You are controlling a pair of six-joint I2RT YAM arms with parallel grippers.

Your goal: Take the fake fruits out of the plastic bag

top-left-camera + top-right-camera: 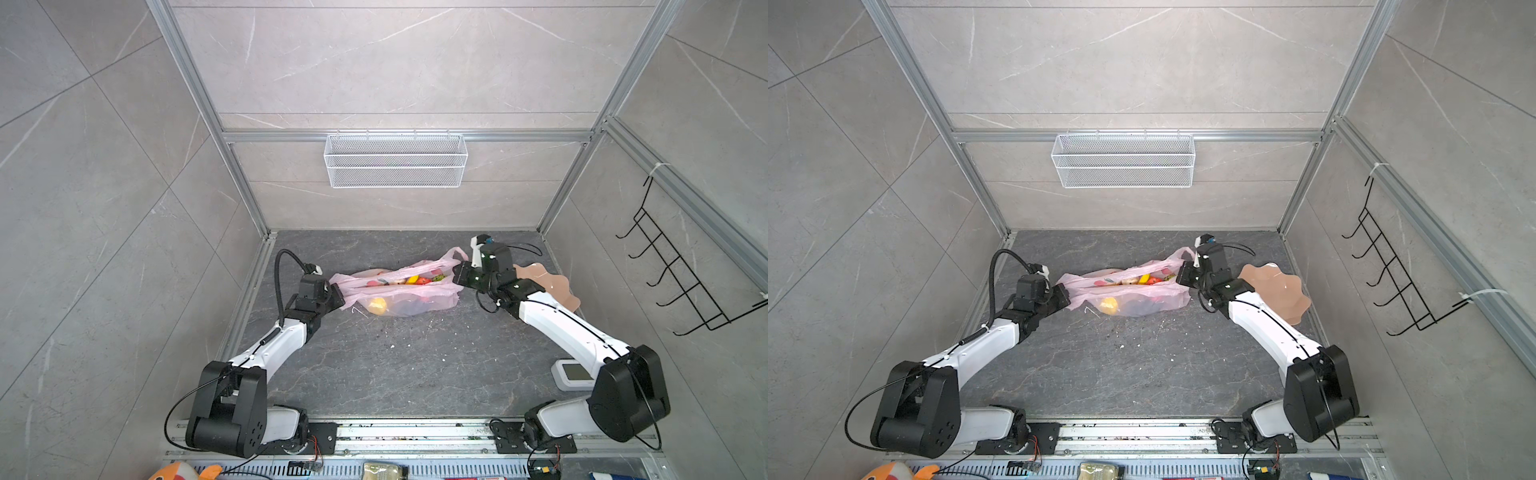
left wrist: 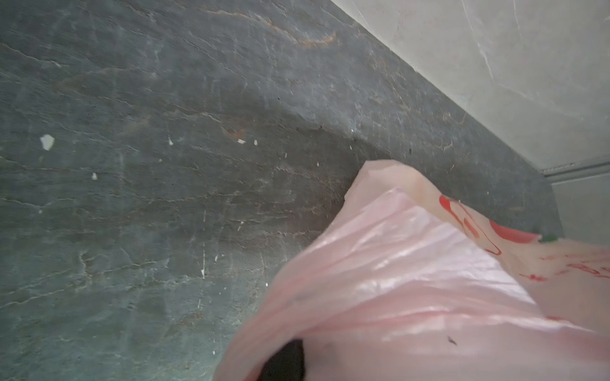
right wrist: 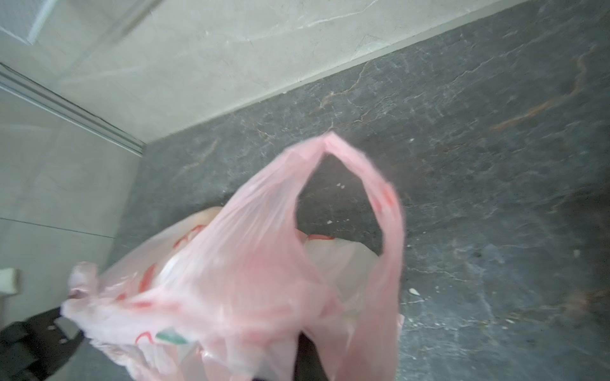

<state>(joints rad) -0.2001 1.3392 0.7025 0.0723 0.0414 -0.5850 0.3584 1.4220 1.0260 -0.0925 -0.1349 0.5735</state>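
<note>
The bag is pulled lengthwise by my grippers, so its opening (image 1: 409, 281) stays a narrow slit. My left gripper should move inward and spread the bag's rim (image 1: 364, 293) open before taking the fruits out.
The pink translucent plastic bag (image 1: 419, 297) (image 1: 1144, 301) lies on the dark floor, stretched between my two grippers. Fake fruits show at its open mouth (image 1: 415, 280) in yellow, red and green. A yellow fruit (image 1: 377, 305) (image 1: 1109, 305) and a dark purple bunch (image 1: 411, 308) show through its side. My left gripper (image 1: 338, 296) (image 1: 1065, 296) is shut on the bag's left end (image 2: 412, 280); one dark finger (image 2: 287, 361) pokes from under the film. My right gripper (image 1: 457, 277) (image 1: 1181, 276) is shut on the right end (image 3: 247, 280), below a loop handle (image 3: 389, 198).
A peach wavy-edged plate (image 1: 557, 286) (image 1: 1279, 286) lies behind the right arm. A white device (image 1: 573, 374) sits near the right arm's base. A white mesh basket (image 1: 395, 160) hangs on the back wall, a black hook rack (image 1: 681, 270) on the right wall. An orange plush toy (image 1: 178, 471) lies at the front edge.
</note>
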